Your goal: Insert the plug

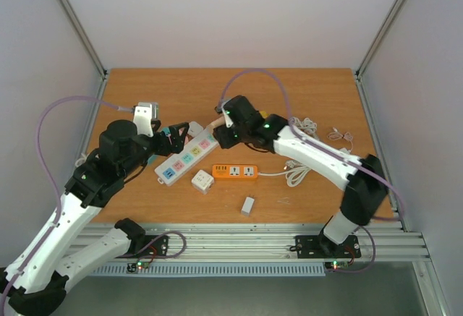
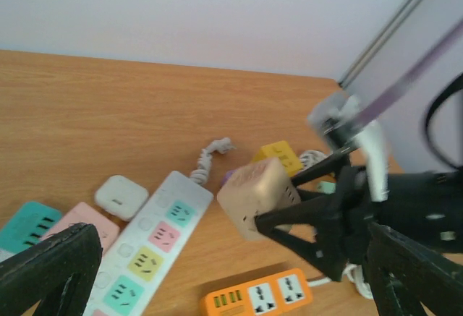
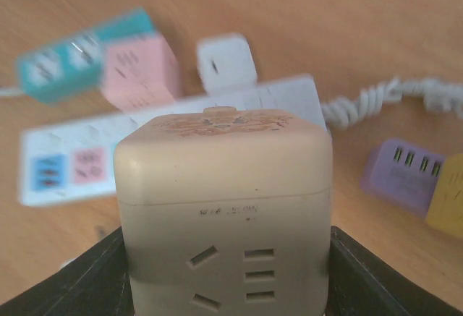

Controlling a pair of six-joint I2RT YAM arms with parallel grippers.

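Note:
The beige cube (image 2: 252, 191) is hanging at a tilt next to the white power strip. My left gripper should hold the cube's loose end (image 2: 236, 206) while my right gripper takes hold of it at a new angle.
The plug is a beige cube adapter (image 3: 224, 186) with socket slots on its near face. My right gripper (image 3: 224, 276) is shut on it, one black finger (image 3: 79, 283) pressed to each side. In the left wrist view the cube (image 2: 253, 189) hangs tilted just past the cable end of the white power strip (image 2: 155, 247) with coloured sockets. From above, the cube (image 1: 216, 124) sits at the tip of my right gripper (image 1: 221, 132), beside the strip (image 1: 187, 157). My left gripper (image 1: 181, 132) stands open over the strip's far end, holding nothing.
An orange power strip (image 1: 234, 172) lies in front of the white one. A white cube (image 1: 202, 181) and a small white adapter (image 1: 248, 205) lie nearer. Pink (image 3: 137, 70), teal (image 3: 65, 59), purple (image 3: 405, 175) and yellow (image 3: 448, 200) cubes surround the strip. White cables (image 1: 307, 126) coil at right.

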